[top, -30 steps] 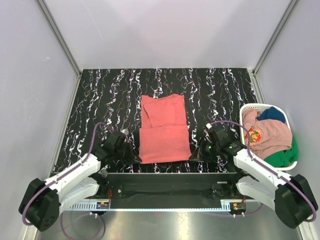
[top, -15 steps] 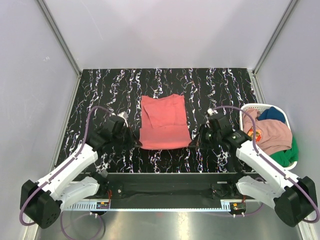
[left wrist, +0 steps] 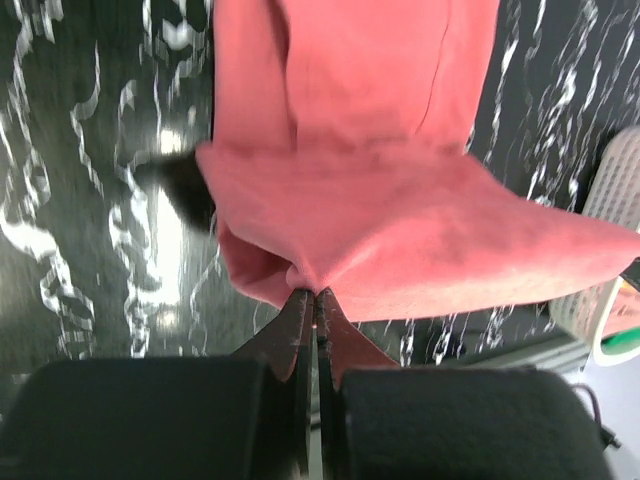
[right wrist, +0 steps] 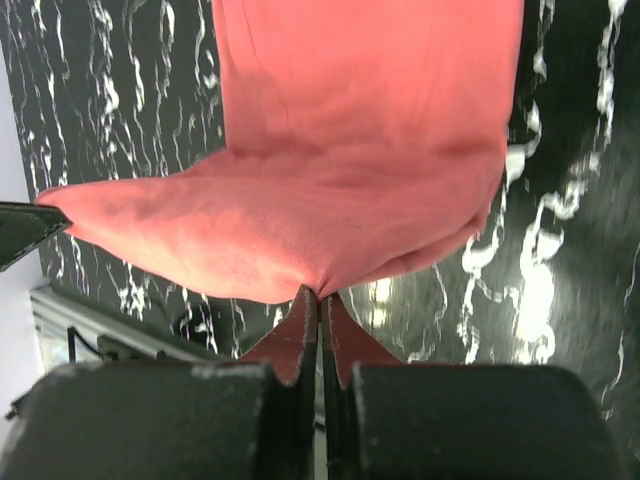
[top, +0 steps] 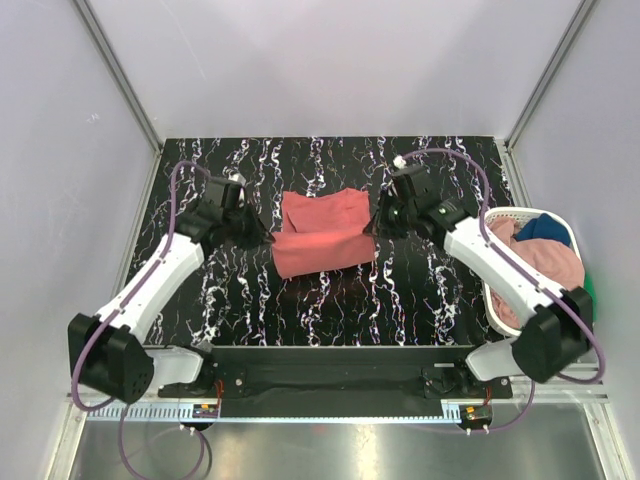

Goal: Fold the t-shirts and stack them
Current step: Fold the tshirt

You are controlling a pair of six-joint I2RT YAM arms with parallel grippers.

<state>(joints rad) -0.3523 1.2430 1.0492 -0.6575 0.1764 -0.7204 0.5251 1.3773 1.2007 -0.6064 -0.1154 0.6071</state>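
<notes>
My left gripper is carrying the corner of the t-shirt's lifted edge [top: 320, 234], which stretches straight across as wide as the flat half, so it should go next until it reaches the t-shirt's far edge [top: 289, 193].
The coral-red t-shirt [top: 322, 235] lies mid-table, its near half lifted and carried over the far half. My left gripper [top: 268, 238] is shut on its left near corner [left wrist: 300, 275]. My right gripper [top: 374, 228] is shut on its right near corner [right wrist: 330, 280]. The raised cloth hangs between them above the flat part [left wrist: 360, 70] [right wrist: 370, 70]. The dusty pink t-shirt [top: 545, 270], the dark blue one [top: 545, 229] and a sliver of the green one [top: 588, 290] lie in the basket at the right.
The white laundry basket [top: 497, 219] stands at the table's right edge, and its rim shows in the left wrist view [left wrist: 610, 190]. Black marbled table [top: 210, 300] surrounds the shirt. Grey walls enclose three sides.
Both grippers have moved away from the near edge toward the back, carrying the shirt's near edge up and over. The visible shirt has shortened front to back.
</notes>
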